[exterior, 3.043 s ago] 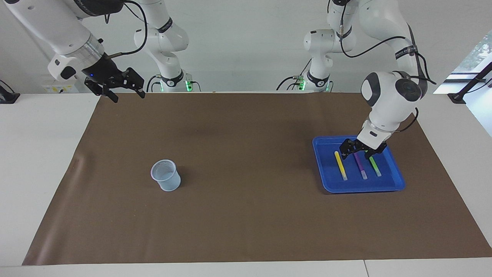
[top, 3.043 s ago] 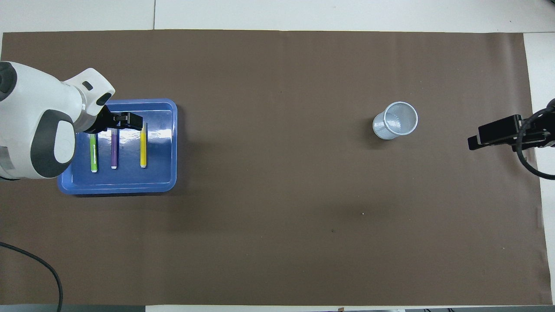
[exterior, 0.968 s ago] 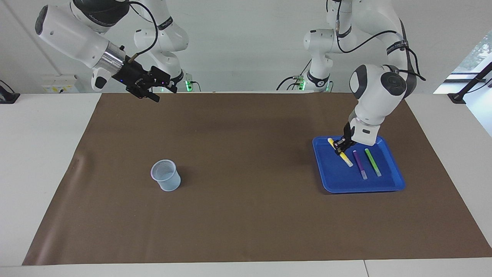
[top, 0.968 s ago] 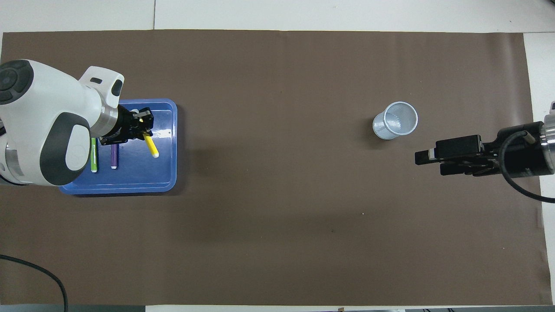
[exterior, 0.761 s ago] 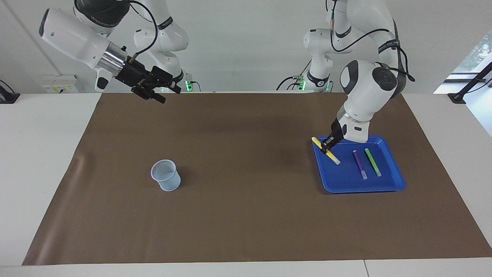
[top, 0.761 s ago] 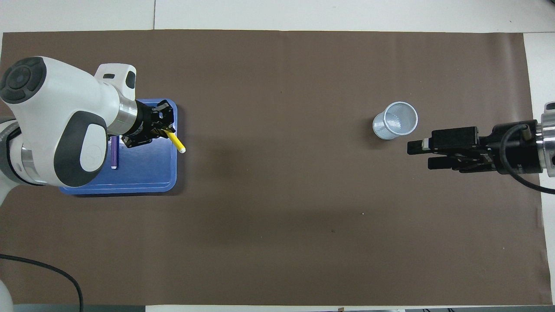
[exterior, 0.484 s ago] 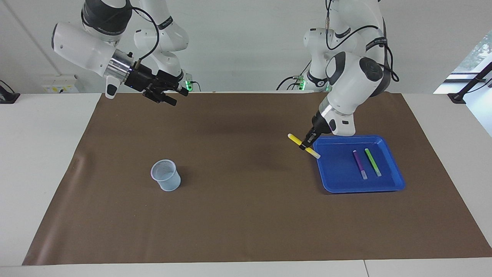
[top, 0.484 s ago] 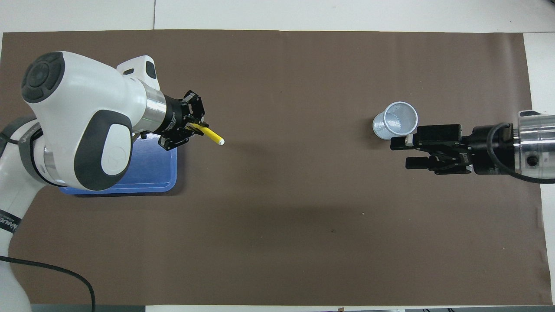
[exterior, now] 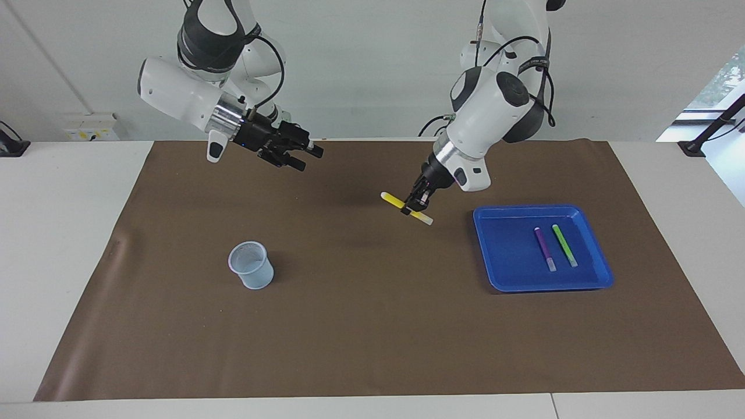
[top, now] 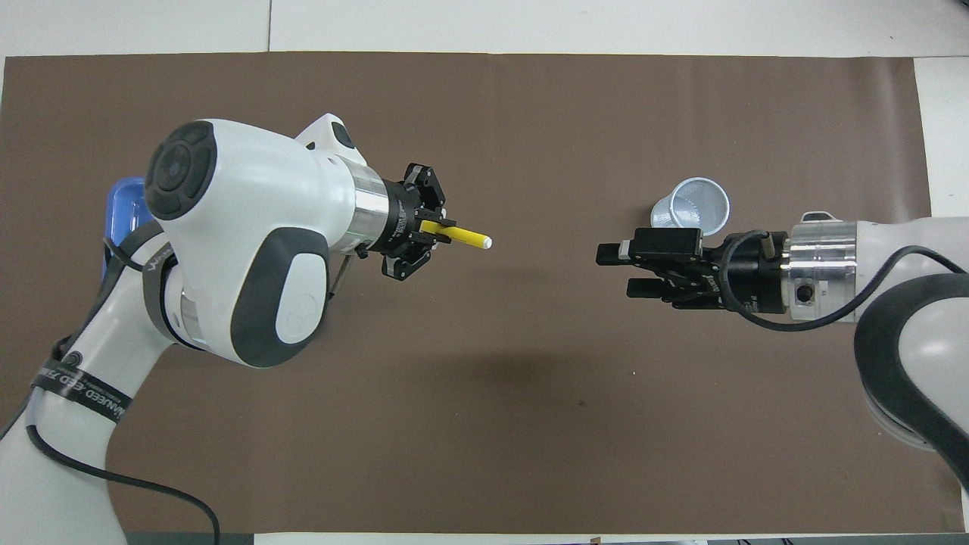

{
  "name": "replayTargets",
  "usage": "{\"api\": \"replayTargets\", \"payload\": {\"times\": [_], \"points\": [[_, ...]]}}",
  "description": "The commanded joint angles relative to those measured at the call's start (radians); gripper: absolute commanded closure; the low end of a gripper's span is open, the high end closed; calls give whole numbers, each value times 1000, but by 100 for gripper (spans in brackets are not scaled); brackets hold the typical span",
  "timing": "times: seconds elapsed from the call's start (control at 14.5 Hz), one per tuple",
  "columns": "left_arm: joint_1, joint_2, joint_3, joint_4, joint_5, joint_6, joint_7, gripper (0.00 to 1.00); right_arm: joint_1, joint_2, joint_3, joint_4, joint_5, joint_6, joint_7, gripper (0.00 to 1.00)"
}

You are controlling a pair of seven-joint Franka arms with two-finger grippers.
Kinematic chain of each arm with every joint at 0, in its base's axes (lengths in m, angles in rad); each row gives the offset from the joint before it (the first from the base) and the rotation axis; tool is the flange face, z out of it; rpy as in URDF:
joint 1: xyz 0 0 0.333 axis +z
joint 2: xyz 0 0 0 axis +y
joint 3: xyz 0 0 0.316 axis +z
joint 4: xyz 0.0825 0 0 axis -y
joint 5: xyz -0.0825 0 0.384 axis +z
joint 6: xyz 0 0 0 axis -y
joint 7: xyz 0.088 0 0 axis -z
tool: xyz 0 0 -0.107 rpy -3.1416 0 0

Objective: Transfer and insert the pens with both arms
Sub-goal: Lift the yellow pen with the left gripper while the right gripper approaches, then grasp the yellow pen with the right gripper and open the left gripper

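Observation:
Next, I take the yellow pen's loose end with my right gripper first, since the clear plastic cup stands by that gripper, far from my left gripper's yellow pen.
My left gripper is shut on the yellow pen and holds it in the air over the brown mat, between the tray and the mat's middle. In the overhead view the yellow pen sticks out of the left gripper, plain yellow end toward the right gripper. My right gripper is open and holds nothing, up over the mat, with a clear gap to the pen's tip. The purple pen and green pen lie side by side in the blue tray.
A clear plastic cup stands upright on the mat toward the right arm's end; in the overhead view the cup lies just past the right gripper. The left arm covers most of the blue tray there. A brown mat covers the table.
My left gripper has lifted the yellow pen out of the tray and carried it toward the mat's middle. My right gripper, open throughout, has swung in over the mat toward it.

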Motion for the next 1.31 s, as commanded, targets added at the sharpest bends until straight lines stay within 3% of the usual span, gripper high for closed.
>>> {"api": "replayTargets", "payload": {"times": [0.0, 0.14, 0.21, 0.48, 1.24], "points": [[-66, 19, 16, 32, -17, 40, -109, 100, 37, -2, -2, -21, 35, 54, -1, 8], [-100, 29, 16, 49, -14, 58, -187, 100, 37, 12, -2, -21, 61, 68, -1, 24], [-120, 30, 16, 54, -14, 58, -206, 100, 38, 21, -2, -21, 76, 86, -1, 26], [-160, 30, 16, 58, -17, 60, -243, 100, 100, 47, 0, -21, 86, 169, 2, 29], [-189, 30, 14, 55, -17, 77, -241, 100, 89, 50, -2, -20, 100, 145, -6, 37]]}}
